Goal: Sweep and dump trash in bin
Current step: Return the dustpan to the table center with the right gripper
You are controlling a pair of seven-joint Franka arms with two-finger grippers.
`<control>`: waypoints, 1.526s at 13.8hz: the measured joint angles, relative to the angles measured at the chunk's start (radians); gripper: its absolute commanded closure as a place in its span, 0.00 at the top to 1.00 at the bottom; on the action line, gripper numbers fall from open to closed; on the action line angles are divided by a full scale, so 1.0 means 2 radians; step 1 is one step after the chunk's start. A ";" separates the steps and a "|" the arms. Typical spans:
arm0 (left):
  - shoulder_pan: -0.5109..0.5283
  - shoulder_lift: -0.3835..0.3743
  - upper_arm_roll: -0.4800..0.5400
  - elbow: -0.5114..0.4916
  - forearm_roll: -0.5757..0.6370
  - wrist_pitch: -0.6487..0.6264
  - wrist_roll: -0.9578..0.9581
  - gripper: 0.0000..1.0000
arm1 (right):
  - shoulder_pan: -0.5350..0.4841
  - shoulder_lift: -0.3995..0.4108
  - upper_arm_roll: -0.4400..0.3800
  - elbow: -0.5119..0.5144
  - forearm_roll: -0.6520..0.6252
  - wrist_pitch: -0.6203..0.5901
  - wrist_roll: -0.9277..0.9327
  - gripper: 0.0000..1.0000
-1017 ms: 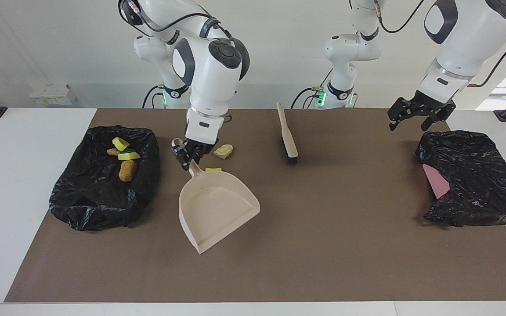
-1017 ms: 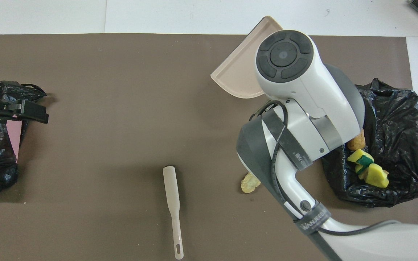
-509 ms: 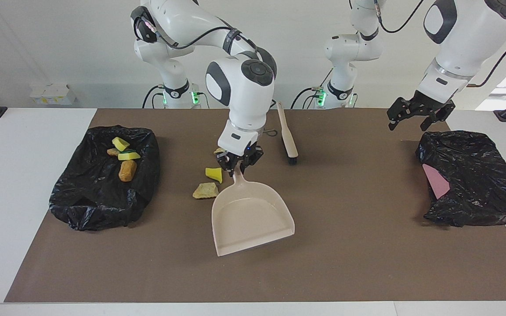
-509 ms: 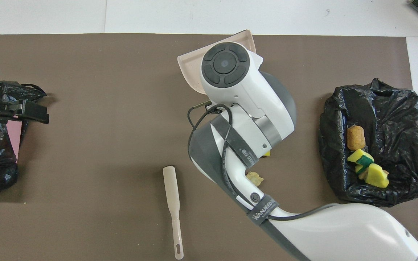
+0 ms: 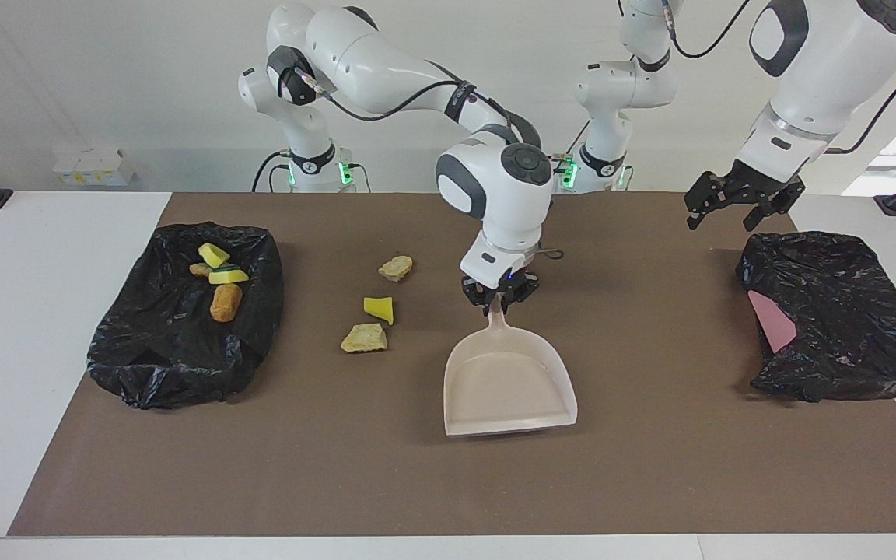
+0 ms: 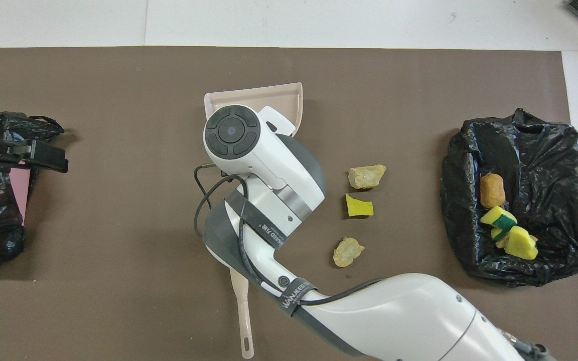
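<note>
My right gripper keeps lowering the empty beige dustpan until it lies flat, because it is over open mat, clear of the scraps, and its handle is toward me.
My right gripper is shut on the handle of the beige dustpan over the middle of the mat; the pan is empty and its mouth points away from the robots. In the overhead view the arm hides the gripper and only the pan's front shows. Three scraps lie on the mat between pan and bin: a tan chunk, a yellow sponge piece and another tan chunk. The black-bag bin holds yellow sponges and an orange-brown lump. My left gripper waits open.
The beige hand brush lies near the robots; only its handle shows under the right arm. A second black bag with a pink object sits at the left arm's end, under the left gripper.
My right gripper carried the dustpan from beside the bin to the middle of the mat, toward the left arm's end. Two of the three scraps on the mat have come into full view. The left arm has not moved.
</note>
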 measured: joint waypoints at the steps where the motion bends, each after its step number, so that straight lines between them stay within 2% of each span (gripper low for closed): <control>1: 0.000 0.000 0.000 0.000 0.000 -0.001 0.000 1.00 | 0.003 0.007 0.000 0.002 0.004 0.010 0.010 0.00; 10: 0.000 -0.001 0.000 0.000 0.000 -0.004 0.000 1.00 | 0.021 0.041 0.000 0.006 0.007 0.035 0.061 0.02; 11: 0.000 -0.002 0.000 0.000 0.000 -0.005 0.000 1.00 | 0.021 0.042 0.000 0.006 0.010 0.035 0.063 0.16; 13: 0.000 -0.002 0.000 0.000 0.000 -0.006 0.000 1.00 | 0.020 0.042 -0.002 0.006 0.028 0.035 0.063 0.36; 15: 0.000 -0.002 0.000 0.000 0.000 -0.007 0.000 1.00 | 0.018 0.042 -0.002 0.008 0.031 0.036 0.063 0.50; 16: 0.000 -0.002 0.000 0.000 0.000 -0.007 0.000 1.00 | 0.016 0.041 -0.003 0.010 0.031 0.037 0.063 0.62; 17: 0.000 -0.002 0.000 0.000 0.000 -0.007 0.000 1.00 | 0.013 0.040 -0.003 0.012 0.031 0.040 0.063 0.82; 18: 0.000 -0.002 0.000 0.000 0.000 -0.008 0.000 1.00 | 0.009 0.037 -0.003 0.016 0.032 0.042 0.063 0.89; 21: 0.000 -0.002 0.000 0.000 0.000 -0.009 0.000 1.00 | 0.001 0.009 -0.002 0.009 0.035 0.039 0.063 1.00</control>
